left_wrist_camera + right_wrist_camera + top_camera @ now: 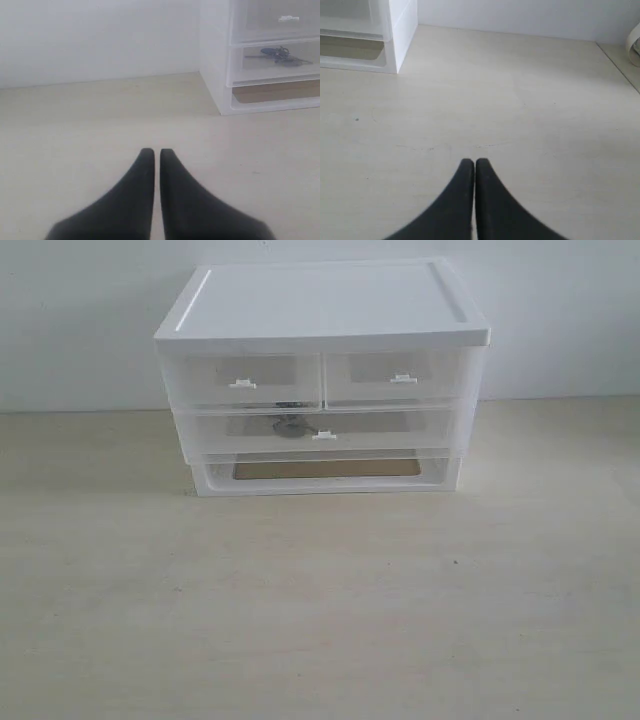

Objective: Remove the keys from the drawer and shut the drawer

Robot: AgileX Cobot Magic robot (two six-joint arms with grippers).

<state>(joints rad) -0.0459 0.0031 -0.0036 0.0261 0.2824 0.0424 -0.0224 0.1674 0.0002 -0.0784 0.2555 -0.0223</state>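
I expect the wide drawer (385, 432) to slide straight out when I pull it and to uncover the keys (291, 427) partway, because they show dimly close behind the drawer's front.
A white drawer unit (320, 305) stands at the back of the pale table. Its wide translucent drawer (400, 430) with a small white tab handle (323, 435) sits in line with the unit's front. The keys (290, 425) show dimly through that front, left of the handle. In the left wrist view the keys (280, 55) lie inside the drawer (272, 62), blue fob towards the unit's side wall. My left gripper (153, 151) hovers over bare table well short of the unit, shut and empty. My right gripper (474, 161) is likewise shut and empty, off the unit's other corner (402, 35). Neither gripper appears in the exterior view.
Two half-width translucent drawers (250, 380) (395, 375) sit above the wide one, and a frosted open-fronted base frame (320, 480) below it. A white wall runs behind. The table's edge (620, 65) and a curved beige object (634, 47) show in the right wrist view.
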